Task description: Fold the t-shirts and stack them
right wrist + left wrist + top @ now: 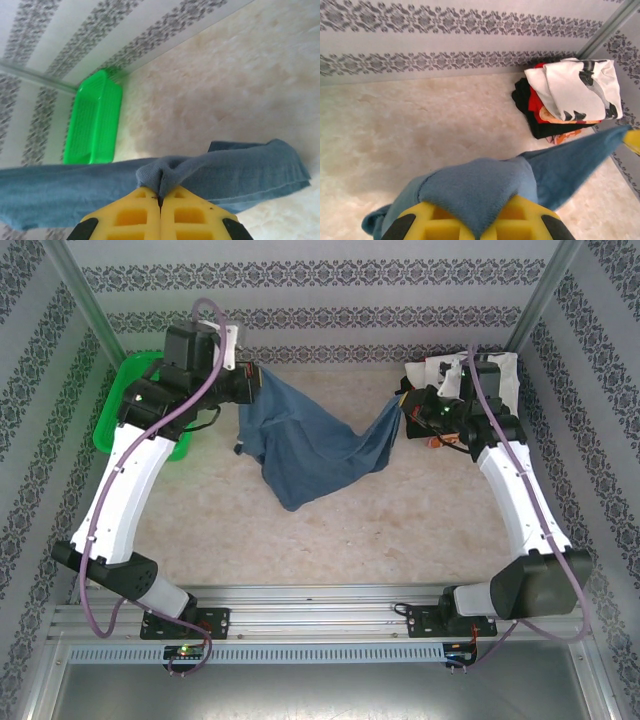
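The slate-blue t-shirt hangs in slack folds (pixel 335 450) between the robot's grippers, so the robot should lift the t-shirt and pull its corners apart, then lay it out over the beige tabletop (pixel 385 498) before folding it.
A slate-blue t-shirt (pixel 318 445) hangs stretched between both grippers above the table, sagging toward the middle. My left gripper (pixel 250 385) is shut on its left corner; in the left wrist view the blue cloth (pixel 480 192) bulges out of the yellow fingers (pixel 530 222). My right gripper (pixel 408 410) is shut on the right corner, with a pinch of cloth (pixel 167 177) between the closed yellow fingers (pixel 135 217). A stack of folded shirts (pixel 570 97), white with black-and-orange print on top of red and black ones, lies at the back right (pixel 450 375).
A green mesh basket (pixel 125 405) stands at the back left by the wall (pixel 95 120). Patterned walls close in the table on three sides. The beige tabletop (pixel 330 530) lies bare in front of the hanging shirt.
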You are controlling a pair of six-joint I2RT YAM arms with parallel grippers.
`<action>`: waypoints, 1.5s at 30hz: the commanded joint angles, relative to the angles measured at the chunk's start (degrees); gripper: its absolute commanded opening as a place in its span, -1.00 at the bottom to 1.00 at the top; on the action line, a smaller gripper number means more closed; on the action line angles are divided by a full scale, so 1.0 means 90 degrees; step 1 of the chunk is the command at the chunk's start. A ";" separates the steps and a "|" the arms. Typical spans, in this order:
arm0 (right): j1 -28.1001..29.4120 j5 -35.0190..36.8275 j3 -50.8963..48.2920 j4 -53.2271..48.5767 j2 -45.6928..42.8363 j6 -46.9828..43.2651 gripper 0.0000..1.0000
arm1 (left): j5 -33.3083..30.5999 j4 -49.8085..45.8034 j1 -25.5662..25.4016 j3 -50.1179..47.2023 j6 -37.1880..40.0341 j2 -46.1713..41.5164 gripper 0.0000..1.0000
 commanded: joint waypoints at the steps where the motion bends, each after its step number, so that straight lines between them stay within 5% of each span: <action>1: -0.0015 -0.1032 -0.0156 -0.0151 -0.0533 0.0169 -1.00 | -0.0445 -0.0599 0.0214 0.0698 0.0431 0.0117 -1.00; 9: 0.0204 -0.2130 -0.0572 0.0226 -0.1560 0.1319 -1.00 | -0.0733 -0.1220 0.0318 0.4031 0.1006 0.1273 -1.00; 18: -0.0439 -0.2742 -0.0544 0.0045 -0.1833 0.1425 -1.00 | -0.0825 -0.0280 0.0373 0.3806 0.1091 0.1456 -1.00; 27: -0.1281 -0.2796 -0.0088 -0.0611 -0.0414 0.0584 -1.00 | -0.0307 -0.0438 0.0611 0.4352 0.0823 0.2955 -1.00; 34: -0.1257 -0.3568 -0.0016 0.0086 -0.0659 0.0717 -1.00 | -0.0389 -0.0157 0.0540 0.3720 0.1024 0.2029 -1.00; 41: -0.1256 -0.3935 -0.0234 0.1044 -0.1532 0.1444 -1.00 | 0.0073 0.1619 0.0377 0.1246 0.0759 -0.0160 -1.00; 45: -0.1265 -0.3912 -0.0064 0.1247 -0.1941 0.1727 -1.00 | 0.0326 0.1953 0.0354 0.0724 0.0358 -0.0931 -1.00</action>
